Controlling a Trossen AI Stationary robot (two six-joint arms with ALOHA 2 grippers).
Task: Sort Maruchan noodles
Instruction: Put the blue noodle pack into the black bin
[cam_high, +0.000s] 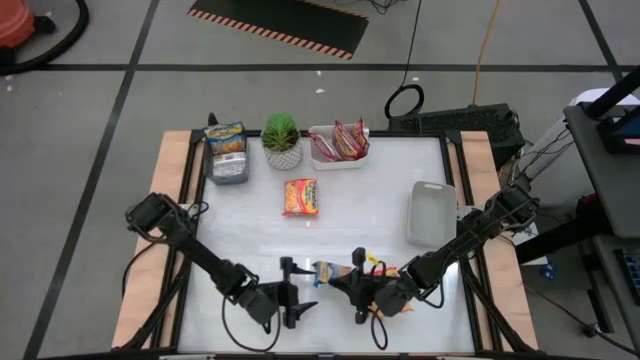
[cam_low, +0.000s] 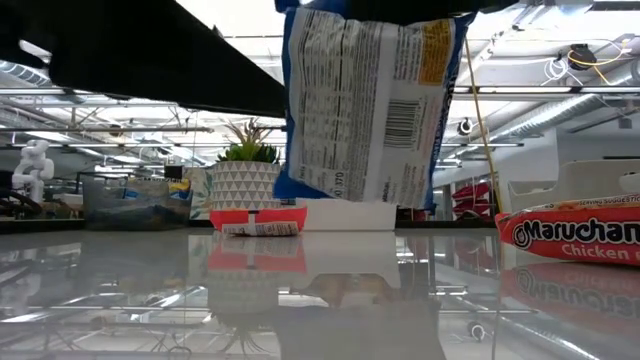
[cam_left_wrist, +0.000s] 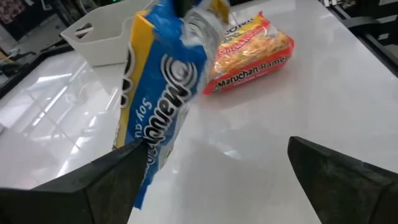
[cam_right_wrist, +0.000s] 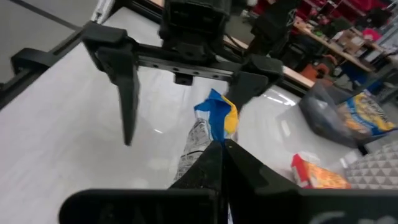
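The blue packet's free edge (cam_right_wrist: 217, 112) is next to one finger of my left gripper. My right gripper should therefore move it into the open gap (cam_right_wrist: 171, 115) before the handover.
A blue and yellow Maruchan packet (cam_left_wrist: 163, 87) hangs near the table's front edge, and my right gripper (cam_right_wrist: 221, 152) is shut on it. My left gripper (cam_left_wrist: 211, 180) faces it from the left, open, with one finger (cam_left_wrist: 118, 180) right at the packet's lower corner. An orange packet (cam_left_wrist: 249, 56) lies flat on the table under the right arm. Another orange packet (cam_high: 300, 197) lies flat mid-table. Blue packets (cam_high: 225, 136) sit on a grey tray (cam_high: 228, 170), and red ones (cam_high: 345, 140) stand in a white tray (cam_high: 325, 158). My right gripper pinches one end edge (cam_right_wrist: 208, 134) of the blue packet between its two shut fingers, coming from the table's right and slanting down. The packet hangs upright, printed back (cam_low: 370, 100) toward the near edge, its lower edge clear of the table. My left gripper's one finger overlaps the packet's lower corner (cam_left_wrist: 144, 163) in its wrist view; I cannot tell whether it touches.
A potted green plant (cam_high: 281, 140) stands between the two far trays. An empty pale tray (cam_high: 432, 212) sits at the right edge. Bare tabletop lies at the left and centre.
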